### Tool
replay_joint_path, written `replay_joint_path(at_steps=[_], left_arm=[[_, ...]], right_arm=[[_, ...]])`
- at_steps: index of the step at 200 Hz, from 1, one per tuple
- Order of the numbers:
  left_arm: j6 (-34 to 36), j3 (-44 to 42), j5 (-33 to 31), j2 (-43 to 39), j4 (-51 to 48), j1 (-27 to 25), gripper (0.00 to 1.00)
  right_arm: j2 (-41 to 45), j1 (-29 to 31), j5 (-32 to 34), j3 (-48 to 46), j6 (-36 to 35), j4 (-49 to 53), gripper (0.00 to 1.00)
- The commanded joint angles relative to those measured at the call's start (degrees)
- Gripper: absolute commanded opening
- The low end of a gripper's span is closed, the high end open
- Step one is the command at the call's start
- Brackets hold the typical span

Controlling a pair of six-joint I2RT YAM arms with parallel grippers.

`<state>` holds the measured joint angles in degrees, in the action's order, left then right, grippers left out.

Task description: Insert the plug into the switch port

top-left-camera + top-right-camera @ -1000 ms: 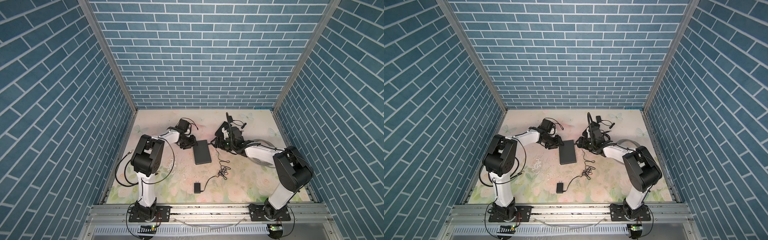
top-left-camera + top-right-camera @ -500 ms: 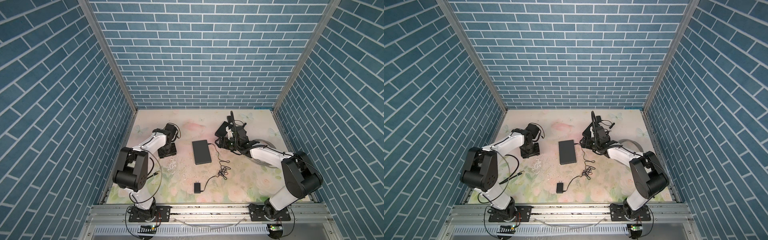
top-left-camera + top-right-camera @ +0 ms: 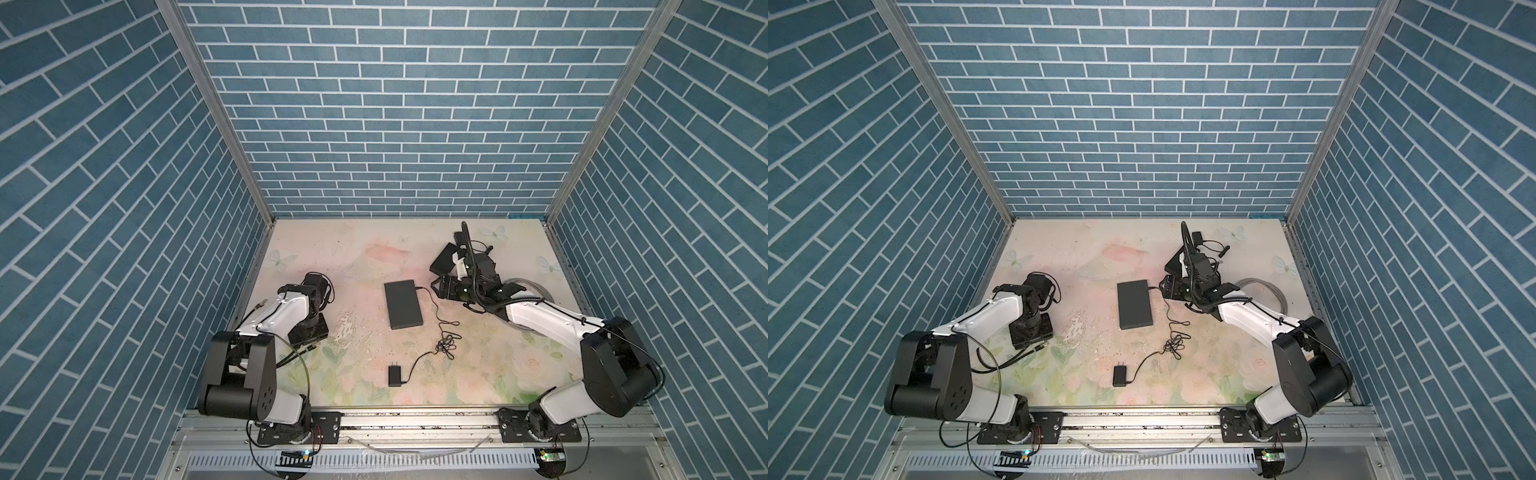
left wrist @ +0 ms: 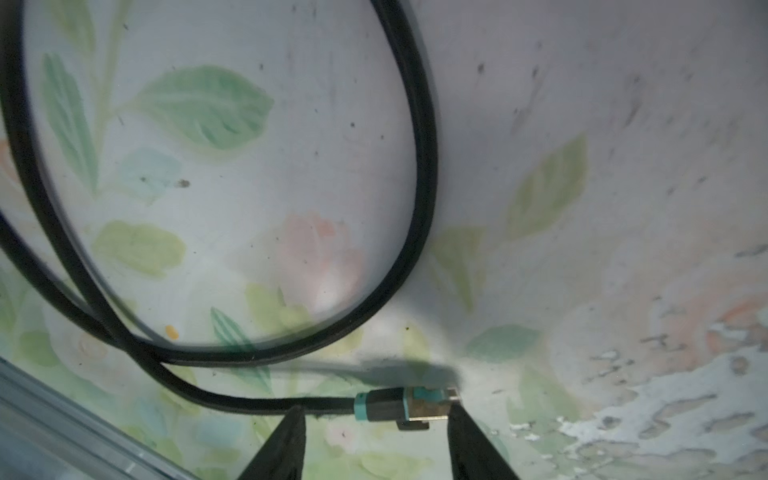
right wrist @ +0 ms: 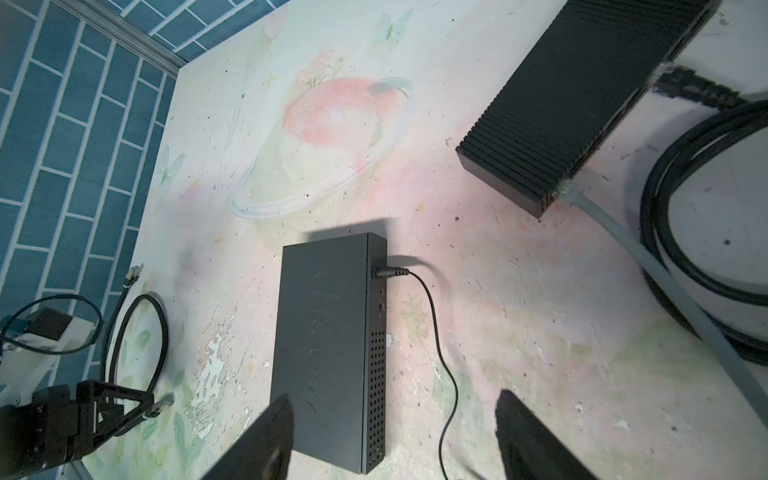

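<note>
The plug [image 4: 406, 405] lies lengthwise across the fingers of my left gripper, so I should move my grip to the cable [image 4: 329, 405] behind its teal boot and pull the plug toward the switch.
The switch [image 3: 403, 304] [image 3: 1134, 304] is a flat black box lying mid-table. The plug [image 4: 405, 409] has a teal boot and a metal tip on a black cable [image 4: 424, 166]; it lies flat on the floral mat. My left gripper [image 4: 374, 411] [image 3: 309, 332] points down over it, open, with its fingertips [image 4: 455, 415] straddling the plug lengthwise; one tip is at the plug's metal end. My right gripper [image 5: 395, 415] [image 3: 436, 286] hovers open beside the switch [image 5: 328, 332], with nothing between its fingers.
A thin power cord [image 3: 444, 332] runs from the switch's side to a black adapter [image 3: 394, 376] near the front. A ribbed black box [image 5: 582, 95] and coiled grey and black cables [image 3: 536, 286] lie by the right arm. Another cable end [image 5: 134, 274] lies at the left wall.
My left gripper has moved away from the switch, leftward and toward the front, and now sits low over the plug. The right gripper has stayed beside the switch.
</note>
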<state>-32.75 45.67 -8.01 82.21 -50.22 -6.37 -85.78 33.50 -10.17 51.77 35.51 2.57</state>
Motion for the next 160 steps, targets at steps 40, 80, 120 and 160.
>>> replay_joint_path(at_steps=[40,80,120,160], left_arm=[[1.89,0.04,3.03,-5.86,-1.41,0.31,0.53],[-1.98,-1.03,0.57,-2.50,-3.57,0.74,0.20],[-4.81,-3.81,0.17,2.42,1.73,1.66,0.27],[-9.21,-5.04,0.71,-3.95,2.43,3.16,0.45]], right_arm=[[1.50,2.20,2.70,0.18,-1.72,1.86,0.76],[1.90,3.41,3.02,-0.77,-0.97,0.39,0.76],[3.23,3.42,3.76,-2.06,-1.27,0.14,0.77],[4.04,3.42,4.15,-2.46,-2.02,0.54,0.77]])
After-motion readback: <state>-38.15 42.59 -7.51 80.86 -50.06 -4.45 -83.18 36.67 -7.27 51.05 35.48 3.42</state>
